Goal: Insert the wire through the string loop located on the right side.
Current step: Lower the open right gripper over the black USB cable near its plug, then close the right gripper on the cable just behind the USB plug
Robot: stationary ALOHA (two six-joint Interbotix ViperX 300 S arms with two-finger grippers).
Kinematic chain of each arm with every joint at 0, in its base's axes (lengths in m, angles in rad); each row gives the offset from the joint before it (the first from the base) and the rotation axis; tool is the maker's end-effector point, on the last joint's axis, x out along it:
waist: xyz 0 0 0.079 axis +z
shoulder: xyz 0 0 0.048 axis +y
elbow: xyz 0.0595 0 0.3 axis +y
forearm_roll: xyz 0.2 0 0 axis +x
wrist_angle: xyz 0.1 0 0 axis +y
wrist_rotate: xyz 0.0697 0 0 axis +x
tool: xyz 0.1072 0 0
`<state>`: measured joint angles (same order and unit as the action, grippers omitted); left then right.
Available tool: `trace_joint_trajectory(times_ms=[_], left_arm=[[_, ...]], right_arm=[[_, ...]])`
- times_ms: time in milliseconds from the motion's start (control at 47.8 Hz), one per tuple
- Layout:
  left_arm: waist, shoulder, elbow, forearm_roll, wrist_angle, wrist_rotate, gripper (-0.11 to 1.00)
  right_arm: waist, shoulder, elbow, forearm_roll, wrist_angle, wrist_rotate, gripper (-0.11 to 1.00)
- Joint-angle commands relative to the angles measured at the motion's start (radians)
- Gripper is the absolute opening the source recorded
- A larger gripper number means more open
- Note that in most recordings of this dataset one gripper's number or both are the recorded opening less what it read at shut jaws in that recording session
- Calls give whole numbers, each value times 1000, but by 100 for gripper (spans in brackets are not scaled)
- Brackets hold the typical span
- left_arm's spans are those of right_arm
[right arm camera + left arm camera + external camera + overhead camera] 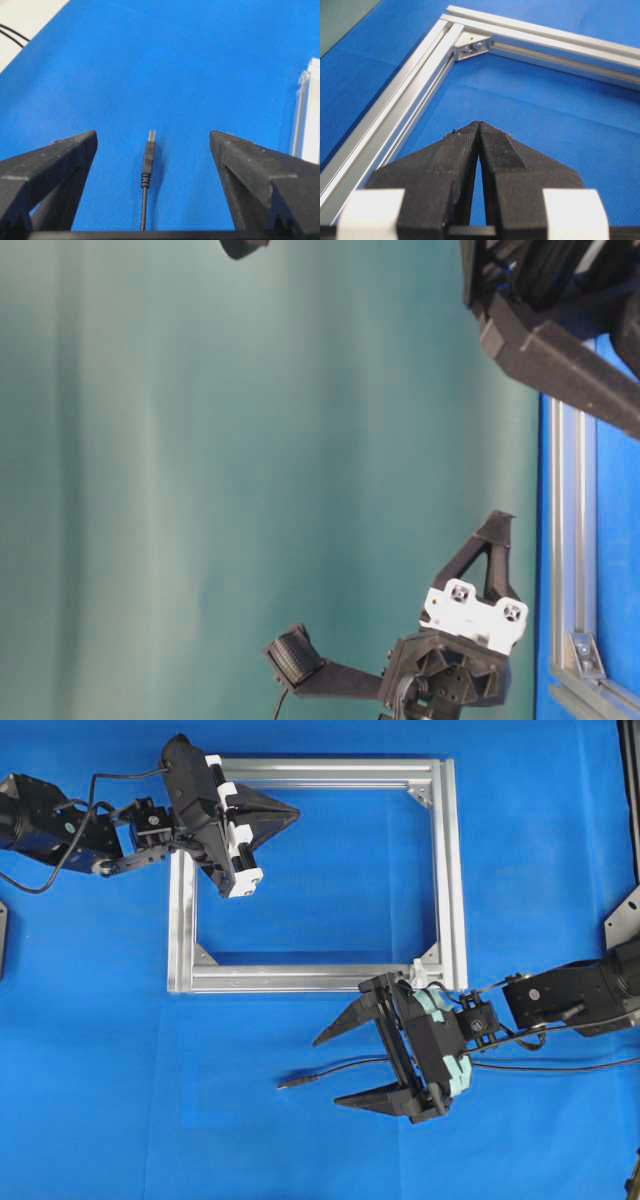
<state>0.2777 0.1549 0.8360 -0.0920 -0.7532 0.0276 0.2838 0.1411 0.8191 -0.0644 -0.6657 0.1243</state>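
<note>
The wire [144,205] behind the plug [148,158] is almost straight, so as I carry the wire, the plug will go on pointing ahead rather than sagging.
The wire [330,1072] is a thin black cable lying loose on the blue mat, with its plug tip [284,1083] pointing left. My right gripper [326,1072] is open and straddles the wire without touching it. In the right wrist view the plug [148,155] lies midway between the spread fingers of that gripper [152,134]. A rail of the frame stands at that view's right edge. It is visible overhead as the frame's lower side. My left gripper [295,815] [478,124] is shut and empty over the frame's upper left part.
A silver aluminium frame [452,870] lies flat on the blue mat, with triangular corner brackets [470,47] inside its corners. The wire runs off to the right under my right arm [570,1000]. A dark fixture [625,920] sits at the right edge.
</note>
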Motion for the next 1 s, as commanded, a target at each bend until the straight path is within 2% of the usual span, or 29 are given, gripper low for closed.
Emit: trace_joint_trajectory(times_ms=[0, 146, 355, 606, 857, 983], left_arm=[[2, -32, -8, 3, -5, 2, 0], [2, -34, -8, 3, -5, 2, 0], [2, -32, -8, 3, 2, 0, 0], [2, -34, -8, 3, 6, 0, 0], [2, -32, -8, 3, 8, 0, 0], [2, -34, -8, 3, 8, 0, 0]], right_arm=[[6, 3, -18, 23, -5, 2, 87], [14, 44, -26, 54, -5, 2, 87], [34, 109, -31, 129, -8, 2, 87], [58, 166, -37, 195, -9, 2, 87], [60, 170, -38, 199, -9, 2, 86], [60, 172, -38, 201, -9, 2, 80]])
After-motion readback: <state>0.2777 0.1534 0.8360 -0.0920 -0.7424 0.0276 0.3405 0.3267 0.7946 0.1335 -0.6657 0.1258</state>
